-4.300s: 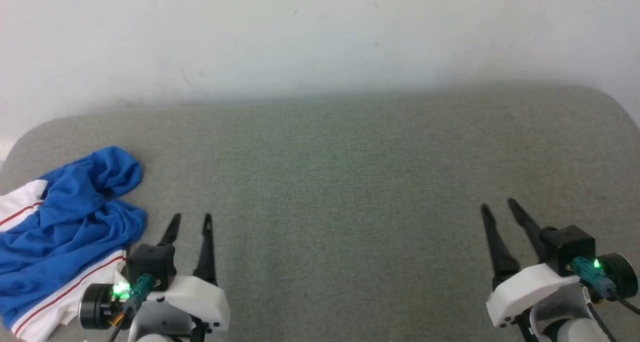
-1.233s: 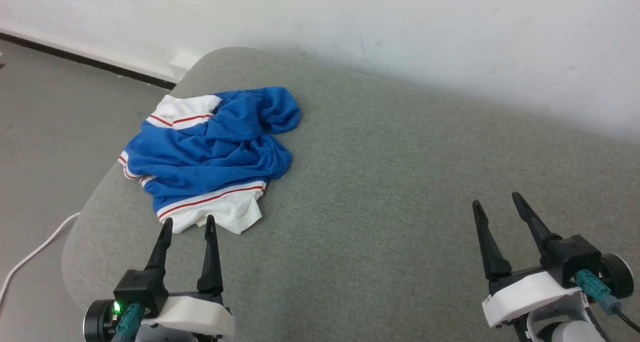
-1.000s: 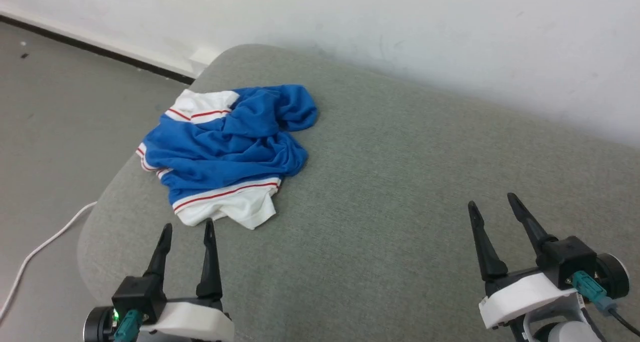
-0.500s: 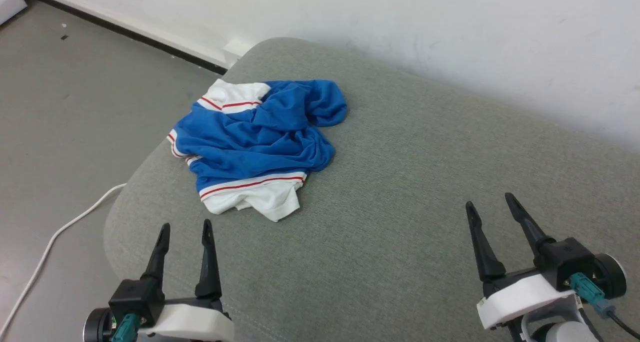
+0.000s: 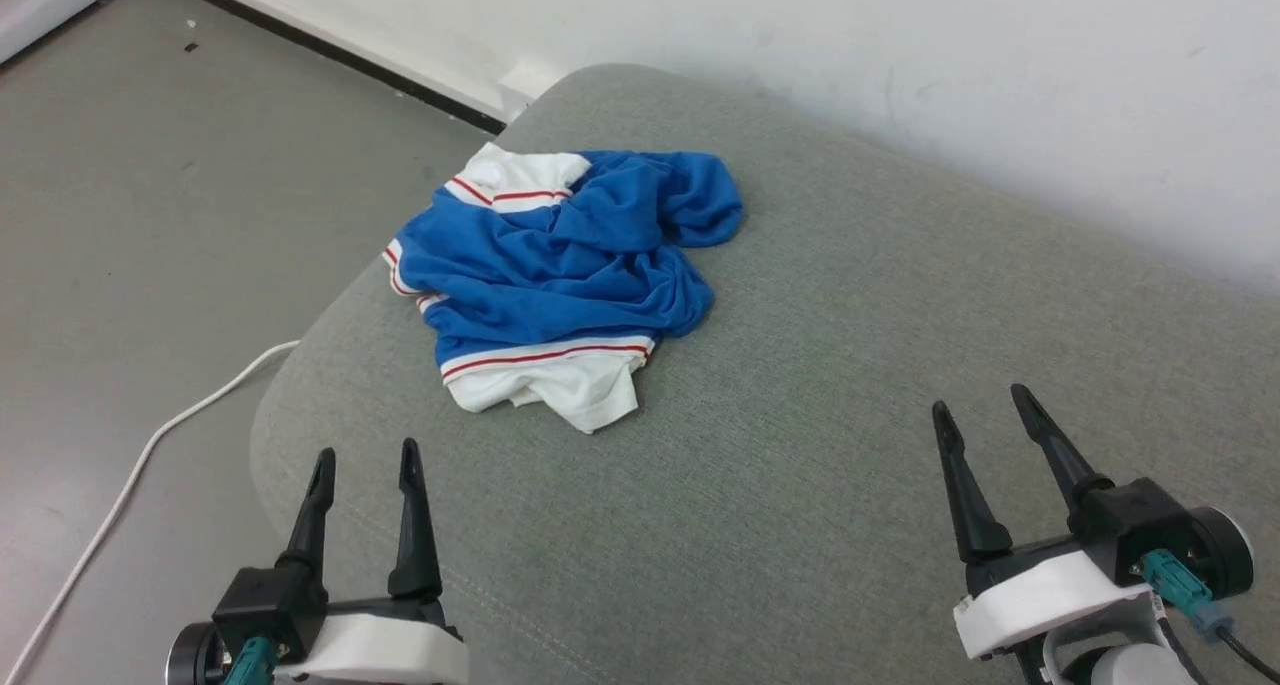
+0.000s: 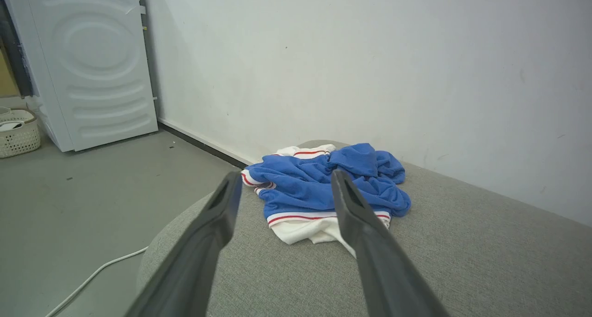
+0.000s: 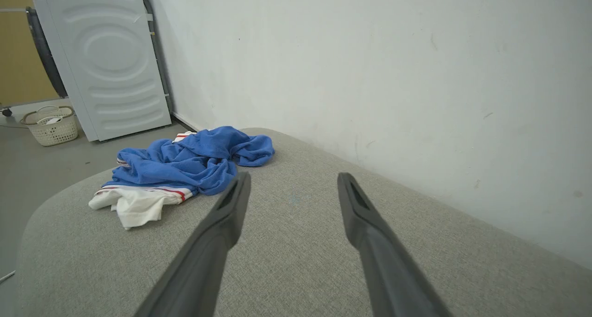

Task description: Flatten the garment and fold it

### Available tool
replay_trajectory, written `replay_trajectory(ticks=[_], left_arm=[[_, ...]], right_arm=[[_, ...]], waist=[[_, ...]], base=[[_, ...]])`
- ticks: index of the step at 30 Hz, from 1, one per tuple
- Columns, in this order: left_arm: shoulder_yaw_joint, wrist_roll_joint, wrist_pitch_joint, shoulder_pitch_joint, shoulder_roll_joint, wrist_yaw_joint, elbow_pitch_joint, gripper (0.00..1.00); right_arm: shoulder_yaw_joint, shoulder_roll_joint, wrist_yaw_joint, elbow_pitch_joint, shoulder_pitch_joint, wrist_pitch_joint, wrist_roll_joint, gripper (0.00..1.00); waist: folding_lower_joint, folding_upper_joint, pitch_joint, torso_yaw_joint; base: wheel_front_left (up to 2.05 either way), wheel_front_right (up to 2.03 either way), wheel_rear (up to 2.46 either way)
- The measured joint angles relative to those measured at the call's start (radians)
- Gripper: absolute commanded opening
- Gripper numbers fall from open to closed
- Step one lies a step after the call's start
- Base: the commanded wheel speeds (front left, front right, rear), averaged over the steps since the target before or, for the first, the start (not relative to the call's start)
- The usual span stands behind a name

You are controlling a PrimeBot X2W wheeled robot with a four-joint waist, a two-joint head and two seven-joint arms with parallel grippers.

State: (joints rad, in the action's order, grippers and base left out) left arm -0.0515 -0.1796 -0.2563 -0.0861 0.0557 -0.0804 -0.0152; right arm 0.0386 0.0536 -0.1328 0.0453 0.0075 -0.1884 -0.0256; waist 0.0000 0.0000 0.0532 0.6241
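My gripper is going to lift the blue cloth, and the white parts [image 5: 558, 385] will follow and hang down limply, since they meet it along red-striped bands [image 5: 546, 355].
The garment [image 5: 560, 275] lies crumpled in a heap near the far left end of a grey padded surface [image 5: 850, 385]: bright blue cloth with white, red-striped parts sticking out at its near and far sides. It also appears ahead in the left wrist view [image 6: 319, 187] and to the left in the right wrist view [image 7: 185, 164]. My left gripper [image 5: 365, 457] hovers open near the surface's left front corner, short of the garment. Far off at the lower right, my right gripper [image 5: 980, 405] is open too. Both are empty.
A white wall [image 5: 900, 55] runs behind the surface. Grey floor [image 5: 130, 195] lies to the left, with a white cable [image 5: 130, 465] trailing across it. A white appliance [image 6: 92, 62] and a small woven basket [image 6: 16, 134] stand further left by the wall.
The head view has swung left, so the garment sits nearer the picture's middle and more floor shows. The garment itself has not moved, and both grippers stay open.
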Motion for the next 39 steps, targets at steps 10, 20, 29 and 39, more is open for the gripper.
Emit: replay_trajectory(ticks=[10, 20, 29, 39], left_arm=[[-0.001, 0.0, -0.001, -0.01, 0.0, 0.0, 0.0, 1.0], [0.002, -0.031, -0.001, -0.005, 0.0, 0.017, -0.01, 1.0], [-0.014, -0.039, 0.17, 0.293, 0.086, 0.092, -0.105, 1.0], [-0.011, -0.09, 0.365, 0.69, 0.174, 0.161, 0.042, 1.0]], right_arm=[[0.001, 0.0, 0.0, 0.0, 0.0, 0.0, 0.002, 1.0], [0.002, 0.0, 0.0, -0.007, 0.001, 0.003, 0.002, 1.0], [-0.002, -0.001, 0.0, -0.091, -0.004, 0.058, 0.05, 1.0], [0.033, 0.028, 0.0, -0.243, -0.084, 0.163, 0.09, 1.0]], waist=[[0.0, 0.0, -0.005, 0.003], [0.0, 0.0, -0.004, -0.005], [0.0, 0.0002, 0.057, -0.01], [0.0002, 0.0002, 0.199, -0.036]], base=[[0.0, 0.0, 0.0], [0.0, 0.0, 0.0], [0.0, 0.0, 0.0], [0.0, 0.0, 0.0]])
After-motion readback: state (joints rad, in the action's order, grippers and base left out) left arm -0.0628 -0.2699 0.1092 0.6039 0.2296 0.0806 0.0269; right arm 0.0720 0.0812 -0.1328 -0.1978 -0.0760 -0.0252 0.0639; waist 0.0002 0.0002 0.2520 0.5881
